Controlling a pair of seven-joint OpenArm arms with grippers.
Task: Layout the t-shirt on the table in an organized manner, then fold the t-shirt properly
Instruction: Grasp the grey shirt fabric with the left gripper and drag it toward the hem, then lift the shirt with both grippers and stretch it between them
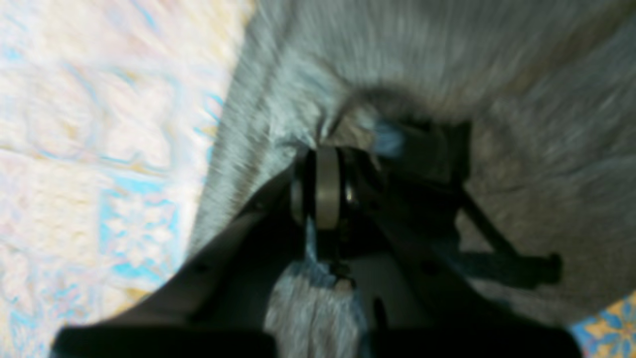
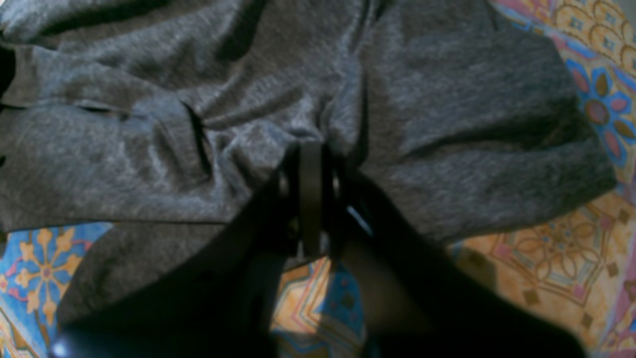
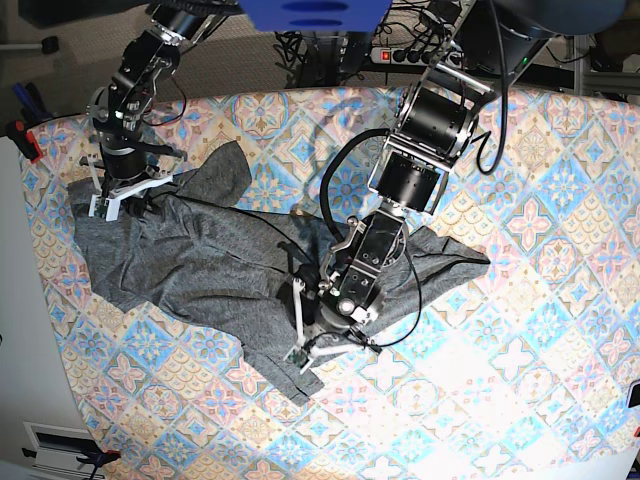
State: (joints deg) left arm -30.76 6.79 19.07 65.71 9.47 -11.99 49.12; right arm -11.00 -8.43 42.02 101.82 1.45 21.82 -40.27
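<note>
My left gripper should pull back toward the table's back edge to stretch the t-shirt tight, because the t-shirt lies in slack folds (image 3: 262, 242) between my grippers.
The dark heather-grey t-shirt (image 3: 200, 260) lies crumpled across the left half of the table (image 3: 520, 330), one part stretching right toward the middle. In the base view my left gripper (image 3: 308, 345) is down at the shirt's lower front edge. The left wrist view is blurred, but it shows the gripper (image 1: 323, 149) shut with the t-shirt (image 1: 447, 59) bunched between its fingers. My right gripper (image 3: 120, 200) is at the shirt's far left corner. Close up, the right gripper (image 2: 310, 149) is shut on a puckered fold of the t-shirt (image 2: 149, 164).
The tile-patterned cloth (image 2: 546, 258) shows bare to the right and front of the shirt. Cables and a power strip (image 3: 405, 52) lie beyond the table's back edge. A white floor strip (image 3: 20, 300) runs along the table's left edge.
</note>
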